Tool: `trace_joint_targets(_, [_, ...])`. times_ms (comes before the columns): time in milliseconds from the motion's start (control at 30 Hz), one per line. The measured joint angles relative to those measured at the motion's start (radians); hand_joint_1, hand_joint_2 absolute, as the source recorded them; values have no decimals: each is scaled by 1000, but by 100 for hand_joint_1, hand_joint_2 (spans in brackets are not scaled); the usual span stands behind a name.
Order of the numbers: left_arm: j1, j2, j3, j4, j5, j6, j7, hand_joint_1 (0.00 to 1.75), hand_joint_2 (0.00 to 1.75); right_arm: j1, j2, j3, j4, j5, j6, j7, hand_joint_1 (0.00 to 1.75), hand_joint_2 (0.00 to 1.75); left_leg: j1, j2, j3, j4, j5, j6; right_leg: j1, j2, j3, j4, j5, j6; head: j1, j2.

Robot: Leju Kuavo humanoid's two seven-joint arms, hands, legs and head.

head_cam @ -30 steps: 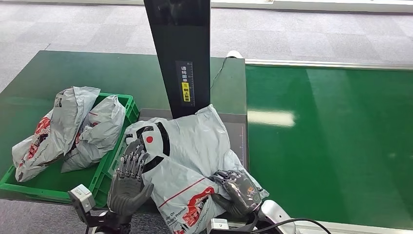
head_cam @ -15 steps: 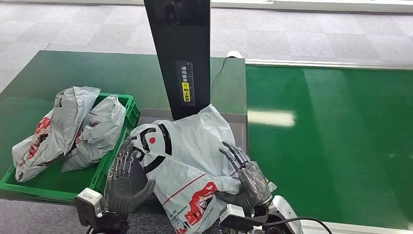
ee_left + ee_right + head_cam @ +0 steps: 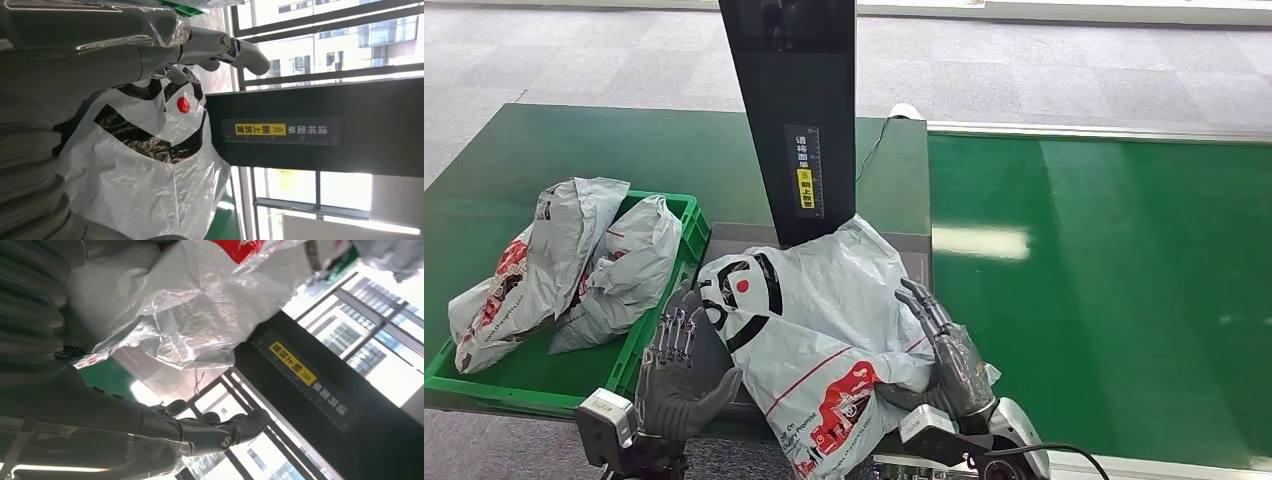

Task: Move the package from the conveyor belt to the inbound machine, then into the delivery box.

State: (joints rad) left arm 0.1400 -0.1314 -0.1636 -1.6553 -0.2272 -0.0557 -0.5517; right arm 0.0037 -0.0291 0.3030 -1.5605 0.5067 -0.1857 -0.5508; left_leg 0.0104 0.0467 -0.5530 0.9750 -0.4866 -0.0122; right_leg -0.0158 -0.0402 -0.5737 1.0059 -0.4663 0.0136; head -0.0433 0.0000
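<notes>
I expect the package [image 3: 829, 325] to lie on the grey mailers [image 3: 574, 260] and sag past the green crate's rim when I lower it, because the mailers bulge above that rim.
The package [image 3: 814, 310], a white plastic mailer with black and red print, lies on the inbound machine's grey platform [image 3: 914, 262], in front of its black column [image 3: 794, 110]. The package's near end hangs over the table's front edge. My left hand [image 3: 682, 370] stands at the package's left edge with its fingers [image 3: 210, 45] straight and spread. My right hand [image 3: 949, 355] stands against the package's right edge, fingers [image 3: 215, 432] extended and apart. Neither hand grips the package [image 3: 150, 165].
A green crate [image 3: 686, 212] at the left of the platform holds two grey mailers [image 3: 554, 250] [image 3: 629, 265]. The green conveyor belt [image 3: 1104, 290] stretches to the right, with a metal rail along its far side. Grey carpet lies beyond the table.
My right hand has lifted off the package, uncurled and moved to its right edge. The package has shifted slightly rightward. My left hand has stayed at the same height.
</notes>
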Motion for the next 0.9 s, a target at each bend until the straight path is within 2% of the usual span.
trace_joint_targets(167, [-1,2,-15,-2,-4,-26,-2,0,175,12,21,-63,-21,-414,229,-30,0,175,0,0,0,0,0,0,0,0,0,0,0,0,0,0])
trace_joint_targets(300, [0,7,-32,-1,-34,-26,-12,0,175,20,34,-114,-28,-566,326,-29,0,175,0,0,0,0,0,0,0,0,0,0,0,0,0,0])
trace_joint_targets(567, [0,18,-56,-1,-90,-14,-10,0,175,28,48,-158,-30,-606,365,-26,0,175,0,0,0,0,0,0,0,0,0,0,0,0,0,0])
trace_joint_targets(633, [0,23,-69,-1,-179,18,-3,0,175,28,50,-160,-30,-605,375,-26,0,175,0,0,0,0,0,0,0,0,0,0,0,0,0,0])
trace_joint_targets(733, [-1,37,-112,2,-405,88,27,0,175,26,54,-162,-30,-600,394,-25,0,175,0,0,0,0,0,0,0,0,0,0,0,0,0,0])
trace_joint_targets(900, [-13,59,-205,35,-664,141,134,0,175,20,61,-164,-27,-588,414,-25,0,175,0,0,0,0,0,0,0,0,0,0,0,0,0,0])
